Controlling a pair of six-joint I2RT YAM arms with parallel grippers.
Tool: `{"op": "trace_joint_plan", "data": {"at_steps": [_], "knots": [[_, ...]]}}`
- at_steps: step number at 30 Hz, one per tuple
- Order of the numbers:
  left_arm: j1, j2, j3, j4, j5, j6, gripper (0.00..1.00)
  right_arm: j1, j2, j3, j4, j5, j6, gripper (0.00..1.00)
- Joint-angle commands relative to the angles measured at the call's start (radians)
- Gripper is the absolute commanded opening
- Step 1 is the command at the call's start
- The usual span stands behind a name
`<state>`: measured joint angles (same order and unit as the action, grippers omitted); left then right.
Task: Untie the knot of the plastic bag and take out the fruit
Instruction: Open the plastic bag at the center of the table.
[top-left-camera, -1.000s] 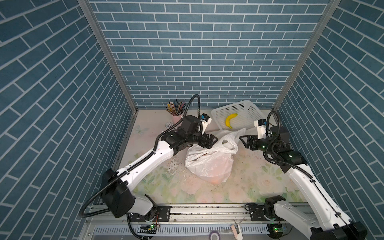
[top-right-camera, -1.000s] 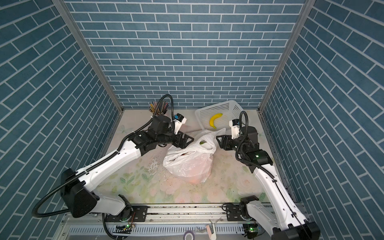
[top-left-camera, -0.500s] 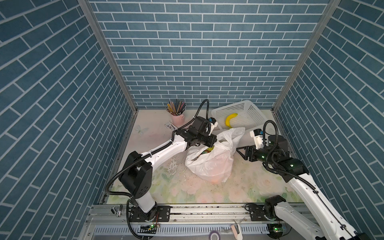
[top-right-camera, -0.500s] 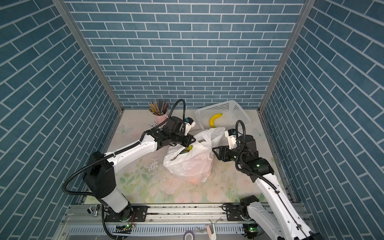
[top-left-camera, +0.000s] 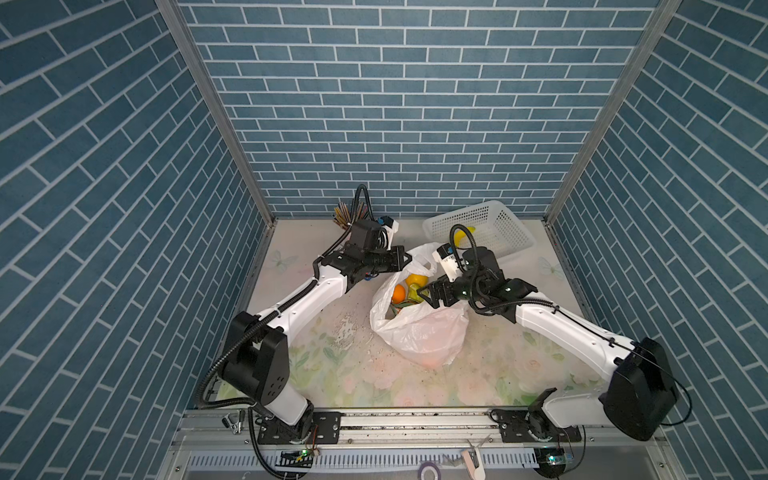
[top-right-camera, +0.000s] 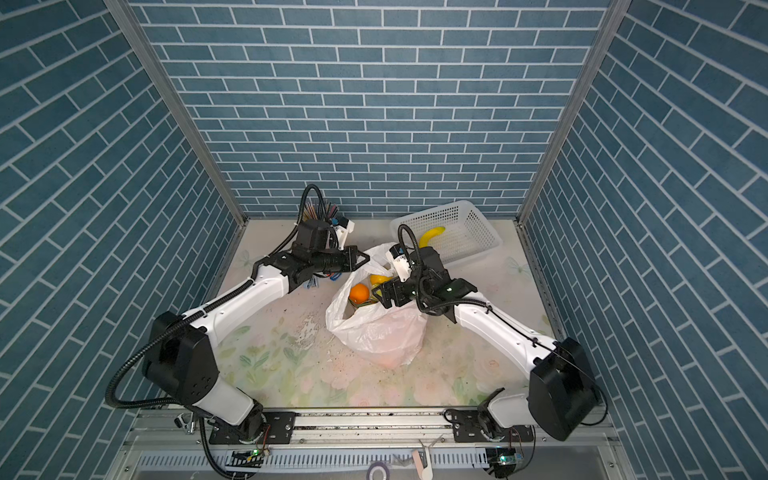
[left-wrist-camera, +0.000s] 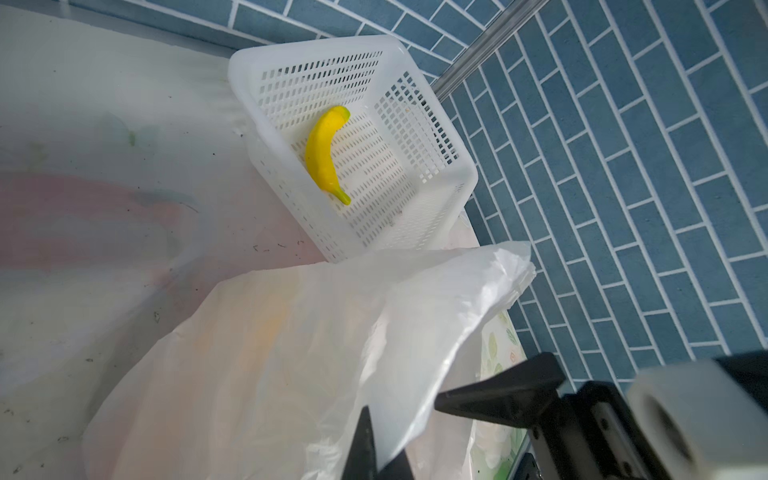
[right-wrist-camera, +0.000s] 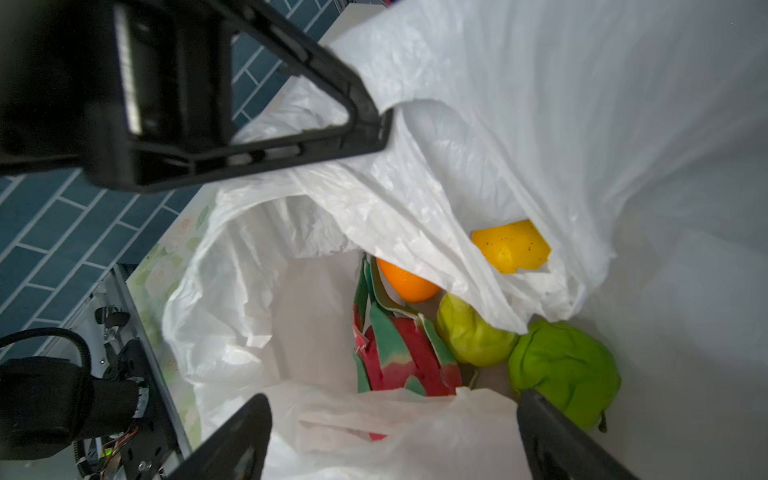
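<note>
I should pull the bag's near rim back toward my base with my right gripper before I take the dragon fruit, because the bag's near rim covers part of the fruit under my right gripper.
The white plastic bag stands mid-table with its mouth pulled open; no knot shows. My left gripper is shut on the bag's far rim, film pinched between its jaws. My right gripper hangs open at the near rim, with loose film lying between its wide-set fingers. The right wrist view looks down into the bag at the fruit: a yellow one, an orange, a dragon fruit and two green ones.
A white perforated basket holding a yellow banana sits at the back right, just behind the bag. A cup of pencils stands at the back. White crumbs lie left of the bag.
The left gripper closed on the bag's rim and drew it back and left, widening the mouth. The right gripper moved left to the mouth and opened wider.
</note>
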<state>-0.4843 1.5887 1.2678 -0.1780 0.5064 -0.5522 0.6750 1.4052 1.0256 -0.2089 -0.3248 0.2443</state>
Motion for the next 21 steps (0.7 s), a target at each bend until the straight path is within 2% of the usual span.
{"op": "trace_joint_plan", "data": {"at_steps": [1,5,11,16,19,21], "knots": [[0.033,0.000,-0.010,0.001,-0.013,-0.032,0.00,0.003,0.037,-0.002,-0.068,-0.052,-0.049,0.89],[0.055,0.017,0.001,-0.016,0.012,0.011,0.00,0.046,-0.078,-0.106,-0.153,-0.170,-0.015,0.75],[0.056,0.031,0.027,-0.070,0.002,0.070,0.00,0.169,-0.299,-0.376,-0.175,-0.239,0.177,0.69],[0.055,0.024,0.004,-0.068,-0.008,0.081,0.00,0.293,-0.381,-0.521,-0.145,-0.187,0.307,0.67],[0.056,0.010,-0.021,-0.055,-0.030,0.085,0.00,0.305,-0.377,-0.515,-0.211,-0.137,0.298,0.67],[0.055,-0.001,-0.032,-0.055,-0.032,0.092,0.09,0.305,-0.378,-0.459,-0.260,-0.090,0.271,0.68]]}}
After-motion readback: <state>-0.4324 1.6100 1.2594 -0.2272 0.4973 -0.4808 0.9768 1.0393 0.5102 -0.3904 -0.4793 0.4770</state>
